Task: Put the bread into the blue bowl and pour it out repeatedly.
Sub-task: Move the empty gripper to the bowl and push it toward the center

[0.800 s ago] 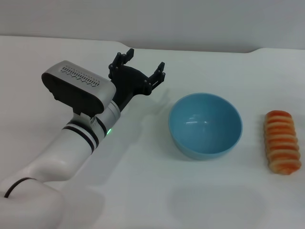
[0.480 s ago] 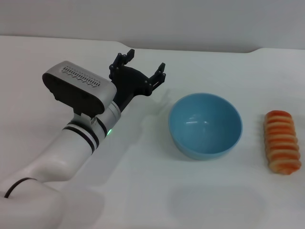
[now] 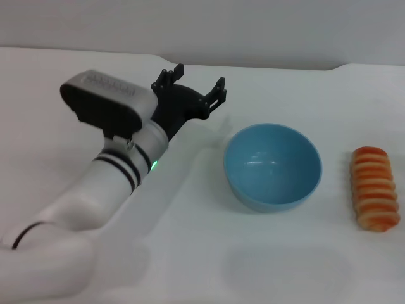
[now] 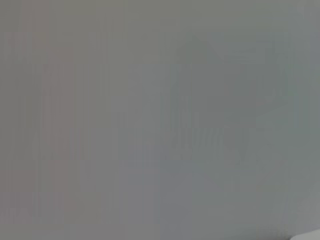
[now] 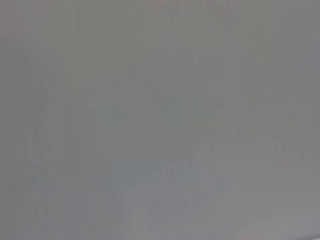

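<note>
My left gripper needs to swing back and turn its open fingers to go on both sides of the bowl's nearest rim (image 3: 231, 144), because they point past the blue bowl toward the grey wall (image 3: 221, 44).
The blue bowl (image 3: 273, 166) stands upright and empty in the middle of the white table in the head view. The bread (image 3: 375, 187), orange-red with cream stripes, lies on the table to the bowl's right, a short gap away. My left gripper (image 3: 197, 83) is open and holds nothing; it hovers to the left of and behind the bowl, apart from it. The right gripper is out of view. Both wrist views show only a plain grey surface.
The white table (image 3: 190, 253) stretches around the bowl, with its far edge meeting a grey wall. My left arm (image 3: 114, 183) crosses the left part of the table.
My left gripper has shifted a little to the right, toward the bowl, and the wrist has turned. Bowl and bread have not moved.
</note>
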`<state>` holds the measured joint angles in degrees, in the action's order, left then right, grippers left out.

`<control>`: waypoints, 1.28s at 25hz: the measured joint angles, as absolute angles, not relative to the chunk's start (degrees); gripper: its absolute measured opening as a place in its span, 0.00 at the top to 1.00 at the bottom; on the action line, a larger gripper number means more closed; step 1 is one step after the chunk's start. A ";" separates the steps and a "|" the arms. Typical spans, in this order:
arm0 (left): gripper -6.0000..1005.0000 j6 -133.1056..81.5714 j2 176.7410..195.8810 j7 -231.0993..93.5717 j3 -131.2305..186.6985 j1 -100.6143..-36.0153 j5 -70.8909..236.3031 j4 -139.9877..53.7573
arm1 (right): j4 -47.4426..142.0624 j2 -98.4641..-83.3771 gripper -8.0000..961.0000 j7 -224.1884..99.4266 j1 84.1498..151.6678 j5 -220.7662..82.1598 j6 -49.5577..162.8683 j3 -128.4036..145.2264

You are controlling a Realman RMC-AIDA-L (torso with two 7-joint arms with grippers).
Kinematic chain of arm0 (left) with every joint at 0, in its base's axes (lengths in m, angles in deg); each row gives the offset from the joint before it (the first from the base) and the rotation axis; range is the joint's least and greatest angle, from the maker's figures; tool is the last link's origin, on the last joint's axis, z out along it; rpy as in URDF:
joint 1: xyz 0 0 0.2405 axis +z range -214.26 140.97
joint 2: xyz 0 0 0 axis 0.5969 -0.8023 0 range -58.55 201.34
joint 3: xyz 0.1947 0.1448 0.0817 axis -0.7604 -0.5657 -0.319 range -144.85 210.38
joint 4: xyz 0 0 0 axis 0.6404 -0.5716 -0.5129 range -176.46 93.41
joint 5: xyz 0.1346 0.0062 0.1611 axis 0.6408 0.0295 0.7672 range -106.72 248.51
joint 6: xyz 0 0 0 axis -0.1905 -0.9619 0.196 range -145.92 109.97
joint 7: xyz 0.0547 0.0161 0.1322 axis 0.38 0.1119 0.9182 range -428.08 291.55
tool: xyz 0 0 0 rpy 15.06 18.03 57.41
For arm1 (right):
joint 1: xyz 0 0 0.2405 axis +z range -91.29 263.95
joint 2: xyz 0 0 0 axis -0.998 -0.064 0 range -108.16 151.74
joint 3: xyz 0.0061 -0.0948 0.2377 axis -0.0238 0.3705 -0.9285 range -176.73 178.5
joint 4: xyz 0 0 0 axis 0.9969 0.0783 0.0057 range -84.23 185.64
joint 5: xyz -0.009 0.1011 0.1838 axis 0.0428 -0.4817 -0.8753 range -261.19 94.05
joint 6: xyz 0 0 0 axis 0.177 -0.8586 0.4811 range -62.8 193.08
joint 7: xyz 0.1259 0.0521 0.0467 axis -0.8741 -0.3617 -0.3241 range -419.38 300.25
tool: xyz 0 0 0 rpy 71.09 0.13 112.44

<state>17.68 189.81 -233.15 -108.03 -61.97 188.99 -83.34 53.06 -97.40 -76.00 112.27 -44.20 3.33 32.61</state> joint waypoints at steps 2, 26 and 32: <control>0.16 12.26 189.56 -233.05 -105.32 -62.33 189.11 -85.56 | 53.02 -97.40 0.36 -76.12 112.26 -44.20 3.32 32.52; 0.16 -65.74 189.30 -216.68 -59.14 -73.18 196.28 -98.67 | 52.64 -97.22 0.36 -75.79 112.09 -44.33 3.77 32.44; 0.16 -68.33 189.51 -216.88 -57.82 -73.76 195.29 -96.46 | 52.56 -97.22 0.36 -75.76 112.11 -44.31 3.96 32.44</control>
<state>-68.33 189.51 -216.88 -57.82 -73.76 195.29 -96.46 52.56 -97.22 -75.76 112.11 -44.31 3.96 32.44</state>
